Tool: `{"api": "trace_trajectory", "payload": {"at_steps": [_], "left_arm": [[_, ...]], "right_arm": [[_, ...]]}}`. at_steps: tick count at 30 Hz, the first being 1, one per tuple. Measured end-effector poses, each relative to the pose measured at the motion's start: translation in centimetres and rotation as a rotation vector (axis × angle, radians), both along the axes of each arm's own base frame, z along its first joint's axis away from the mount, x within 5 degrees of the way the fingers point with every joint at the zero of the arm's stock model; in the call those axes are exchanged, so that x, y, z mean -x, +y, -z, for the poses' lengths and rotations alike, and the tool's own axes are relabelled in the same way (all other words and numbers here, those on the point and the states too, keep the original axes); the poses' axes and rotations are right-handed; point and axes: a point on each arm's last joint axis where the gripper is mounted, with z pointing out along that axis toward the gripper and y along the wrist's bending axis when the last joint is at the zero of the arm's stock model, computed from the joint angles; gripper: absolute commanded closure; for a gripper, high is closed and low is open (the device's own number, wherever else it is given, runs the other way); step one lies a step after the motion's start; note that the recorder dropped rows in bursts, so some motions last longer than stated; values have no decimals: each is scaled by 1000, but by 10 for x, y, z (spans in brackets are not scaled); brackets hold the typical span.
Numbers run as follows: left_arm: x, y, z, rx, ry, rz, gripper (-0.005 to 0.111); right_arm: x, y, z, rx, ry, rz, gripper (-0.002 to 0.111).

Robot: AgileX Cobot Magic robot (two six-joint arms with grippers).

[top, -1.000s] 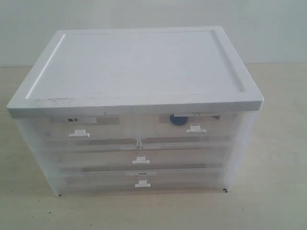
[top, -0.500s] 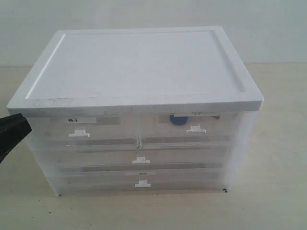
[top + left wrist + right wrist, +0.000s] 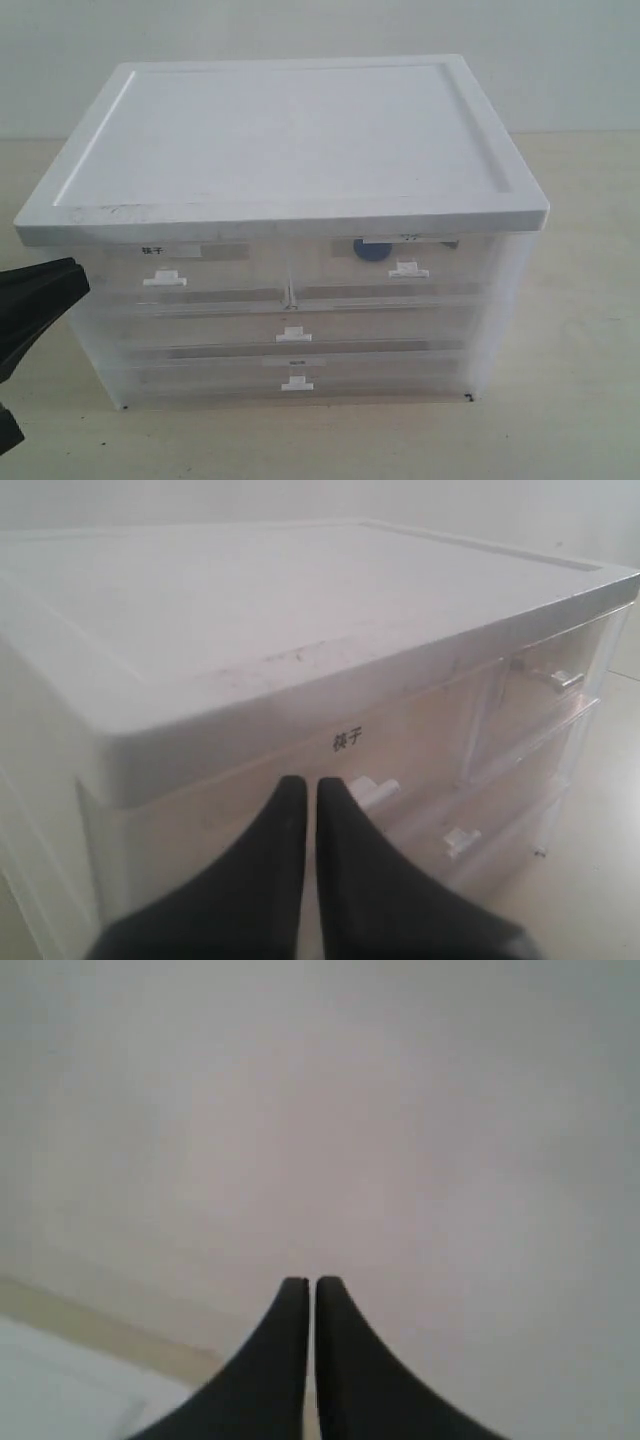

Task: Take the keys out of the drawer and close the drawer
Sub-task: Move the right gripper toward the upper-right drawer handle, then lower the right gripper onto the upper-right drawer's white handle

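The drawer's white handle (image 3: 408, 270) needs my right gripper's fingers open across it. The gripper faces the wall (image 3: 350, 1160) above the cabinet's lid, so next I need to lower it and roll it.
The drawer (image 3: 400, 282) is the upper right half-width one of a translucent cabinet, with a white tab handle (image 3: 408, 270); its front sits flush with the neighbouring drawer. Through its front shows a blue blur, the fob of the keys (image 3: 372, 249); the metal keys themselves cannot be made out. My left gripper (image 3: 80, 276) is shut and empty at the cabinet's left front corner, far from that drawer. In the left wrist view its tips (image 3: 311, 783) point at the upper left drawer's handle (image 3: 375, 792), with the drawer (image 3: 545, 685) further off. My right gripper (image 3: 311, 1282) is shut, empty, facing a blank wall.
The cabinet has a white lid (image 3: 290, 140) and stands on a pale tabletop (image 3: 580, 400). The upper left drawer (image 3: 180, 285) bears a bold black label (image 3: 152, 250). Two full-width drawers (image 3: 293, 335) lie below. A wall rises behind.
My left gripper has come into the exterior view from the left edge and moved right, toward the cabinet's left front corner. The cabinet and drawers have not moved.
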Motion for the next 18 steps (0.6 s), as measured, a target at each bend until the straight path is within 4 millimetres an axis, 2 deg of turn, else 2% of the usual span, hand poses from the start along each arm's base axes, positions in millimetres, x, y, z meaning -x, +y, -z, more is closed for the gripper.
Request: {"api": "trace_trajectory", "payload": {"at_steps": [2,3,5,8,9,10,15,18], "left_arm": [[0,0,-1,6,-4,1,102],[0,0,-1,8,-5,2,102],[0,0,-1,8,-5,2,102],[0,0,-1,8,-5,2,102],[0,0,-1,6,-6,2,102],[0,0,-1,6,-6,2,102],[0,0,-1,5,-7,2,102],[0,0,-1,5,-7,2,102]], "right_arm": [[-1,24,7,-54,99,-300,108],[2,33,0,-61,107,-414,108],[21,54,-21,-29,70,-633,106],[64,85,-41,81,-74,-846,89],[74,90,-43,101,-117,-843,82],[77,92,-39,116,-148,-784,80],[60,92,0,244,-162,-482,80],[53,93,20,432,-202,-247,80]]}}
